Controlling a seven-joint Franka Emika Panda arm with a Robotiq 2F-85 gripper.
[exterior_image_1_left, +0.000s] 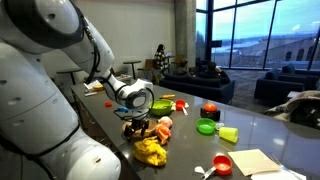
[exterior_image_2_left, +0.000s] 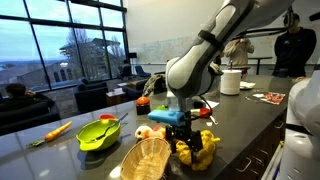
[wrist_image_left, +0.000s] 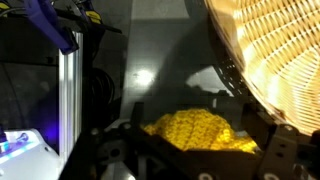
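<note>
The wicker basket's rim (wrist_image_left: 238, 72) is crowding one of my gripper's fingers, so I should swing away from the basket, turn, and then go to the yellow knitted item's edge (wrist_image_left: 168, 122).
My gripper (wrist_image_left: 195, 150) is lowered over a yellow knitted soft item (wrist_image_left: 190, 130) that lies on the dark table. Its fingers stand wide apart on either side of the item, open. In both exterior views the gripper (exterior_image_1_left: 137, 130) (exterior_image_2_left: 185, 142) sits right at the yellow item (exterior_image_1_left: 150, 152) (exterior_image_2_left: 203, 150). A round wicker basket (exterior_image_2_left: 145, 160) stands just beside it and fills the upper right of the wrist view (wrist_image_left: 270, 50). The lower part of the yellow item is hidden by the gripper body.
A green bowl (exterior_image_2_left: 100, 134) with a utensil, an orange carrot (exterior_image_2_left: 57, 130) and a small pale toy (exterior_image_2_left: 147, 131) lie nearby. A green bowl (exterior_image_1_left: 160, 105), pink toy (exterior_image_1_left: 164, 127), green cup (exterior_image_1_left: 206, 126), red cup (exterior_image_1_left: 222, 165) and paper (exterior_image_1_left: 255, 160) are spread over the table. People stand behind.
</note>
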